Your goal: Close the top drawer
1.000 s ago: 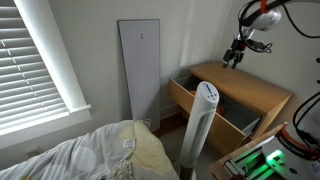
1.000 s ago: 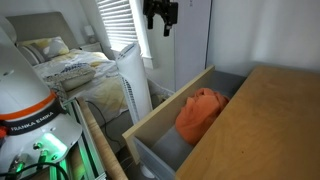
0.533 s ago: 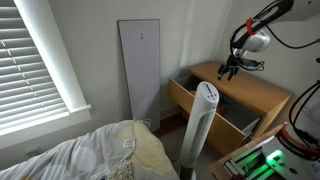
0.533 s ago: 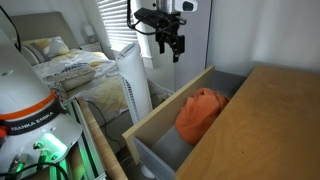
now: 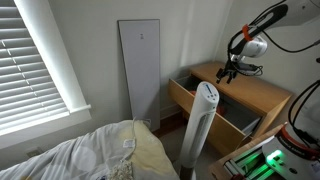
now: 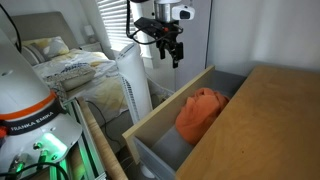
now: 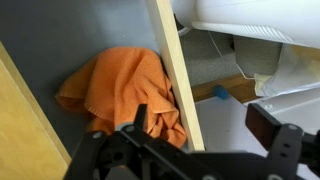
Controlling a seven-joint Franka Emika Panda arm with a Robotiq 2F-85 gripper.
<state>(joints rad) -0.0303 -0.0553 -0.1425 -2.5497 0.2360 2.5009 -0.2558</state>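
Observation:
The orange cloth [image 7: 130, 92] is low down behind the front board [image 7: 177, 75], so it will go in with the drawer under the dresser top when the robot pushes the drawer.
The top drawer [image 5: 189, 98] of the light tan dresser stands pulled out in both exterior views, with its plain wood front [image 6: 163, 116] facing the room. An orange cloth [image 6: 200, 112] lies in its dark interior. My gripper [image 5: 229, 71] hangs above the drawer's front area, open and empty [image 6: 168, 53]. In the wrist view the jaws [image 7: 203, 125] straddle the drawer's front board [image 7: 178, 70] from above without touching it, and the orange cloth [image 7: 120, 85] lies to one side of the board.
A white tower fan [image 5: 203, 125] stands just in front of the open drawer [image 6: 132, 76]. A bed [image 5: 90, 155] lies nearby. A tall white panel [image 5: 140, 70] leans on the wall. The dresser top [image 5: 252, 90] is bare wood.
The gripper has come down from high above toward the drawer's front edge, slowing over the last half second. The drawer has not moved.

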